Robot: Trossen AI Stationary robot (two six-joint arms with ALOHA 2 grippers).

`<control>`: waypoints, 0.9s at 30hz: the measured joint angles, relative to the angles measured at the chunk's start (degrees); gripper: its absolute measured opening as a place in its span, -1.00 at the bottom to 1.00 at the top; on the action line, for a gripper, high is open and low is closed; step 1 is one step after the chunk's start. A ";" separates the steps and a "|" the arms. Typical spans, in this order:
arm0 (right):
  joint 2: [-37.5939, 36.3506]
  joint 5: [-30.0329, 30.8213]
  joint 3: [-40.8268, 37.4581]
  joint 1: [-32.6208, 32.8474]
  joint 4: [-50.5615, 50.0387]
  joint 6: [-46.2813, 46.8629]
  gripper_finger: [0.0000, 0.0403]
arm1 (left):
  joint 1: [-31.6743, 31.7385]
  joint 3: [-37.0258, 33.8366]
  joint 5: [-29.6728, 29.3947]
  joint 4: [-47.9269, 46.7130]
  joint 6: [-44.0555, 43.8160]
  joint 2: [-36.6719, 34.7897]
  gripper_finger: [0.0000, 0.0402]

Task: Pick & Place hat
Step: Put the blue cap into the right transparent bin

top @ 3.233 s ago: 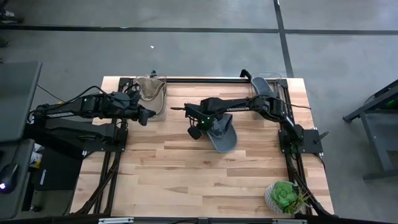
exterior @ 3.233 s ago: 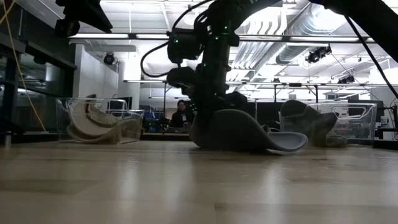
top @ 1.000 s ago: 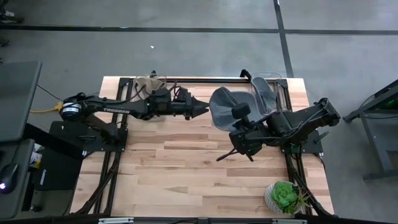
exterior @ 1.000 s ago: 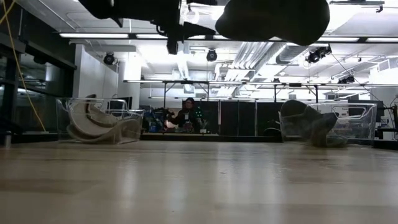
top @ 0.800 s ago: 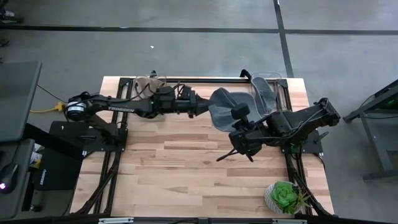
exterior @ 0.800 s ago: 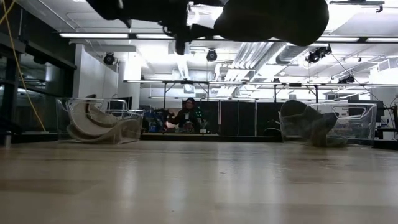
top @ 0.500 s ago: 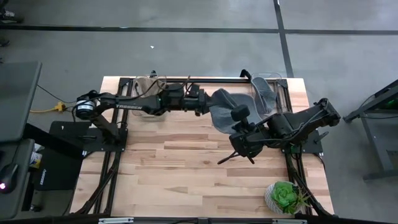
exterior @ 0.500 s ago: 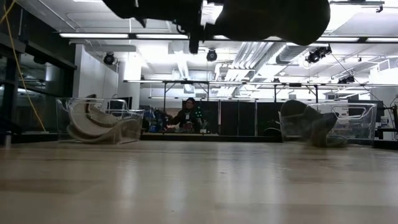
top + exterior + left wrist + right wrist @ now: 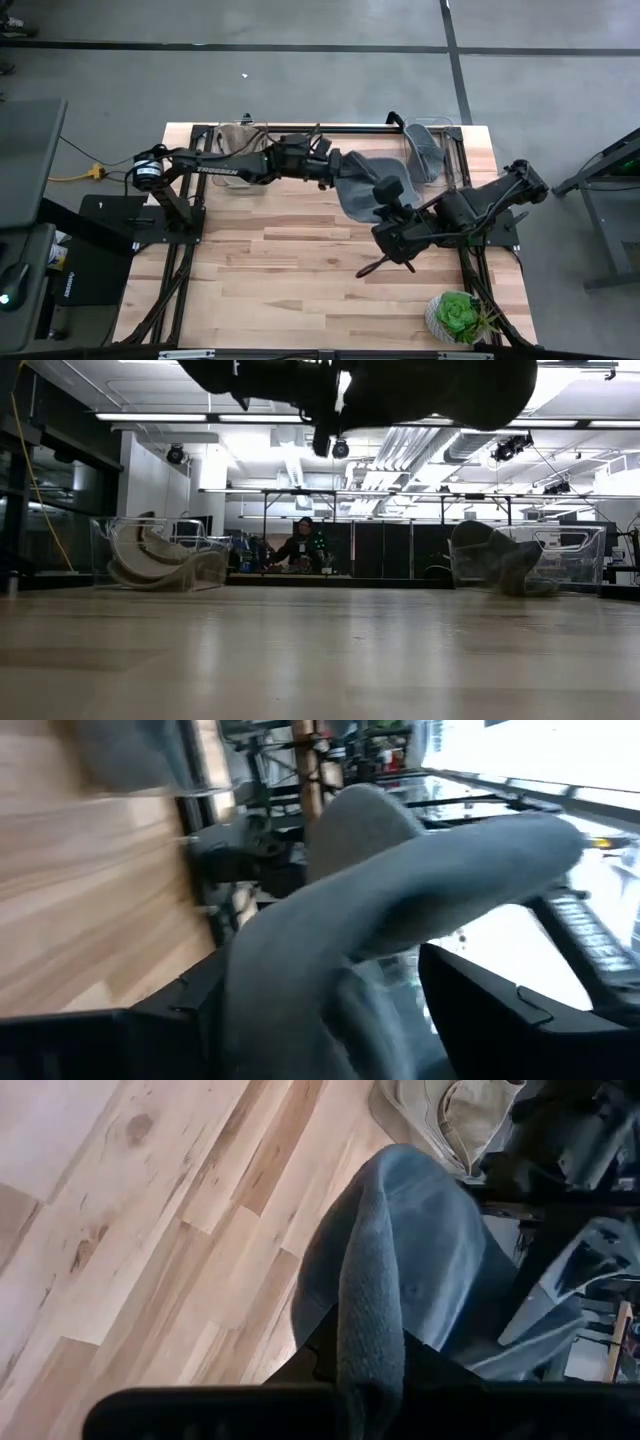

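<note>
The hat's rolled edge is pinched by my right gripper from the hat's near side, so my left gripper should hold the hat while my right gripper takes hold again from the hat's far side.
A grey-blue hat hangs high above the table's middle, clear of the wood, and shows at the top of the low view as the dark hat. My right gripper reaches in from the right and is shut on it. My left gripper comes in level from the left and is open. In the left wrist view its fingers stand on either side of the hat. My right gripper pinches a thick rolled edge of the hat between its two fingers. The rest of the hat spreads out beyond the fingertips, lifted clear of the table. Whether my left gripper touches the hat, I cannot tell.
A clear bin with beige hats stands at the table's far left, and a clear bin with grey hats at the far right. A potted plant sits at the near right corner. A person sits beyond the table.
My left gripper has reached toward the table's right until its fingers stand around the hat's left side. My right gripper has lifted the hat high up from the table.
</note>
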 joint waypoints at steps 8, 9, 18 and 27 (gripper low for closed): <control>0.00 0.74 -0.01 0.12 -0.02 0.38 -0.97 | 0.00 0.10 0.04 -0.85 0.30 -0.25 -0.40; 0.00 0.93 0.00 0.12 -0.02 0.38 -0.97 | 0.00 0.12 0.04 -0.57 0.75 -0.32 -0.51; 0.00 0.96 -0.02 0.12 -0.02 0.40 -0.97 | 0.00 0.12 0.00 -0.81 2.91 -0.39 -0.99; 0.00 -0.33 0.00 0.12 -0.02 0.58 -0.96 | 0.00 0.12 -0.12 -0.80 3.43 -0.39 -1.00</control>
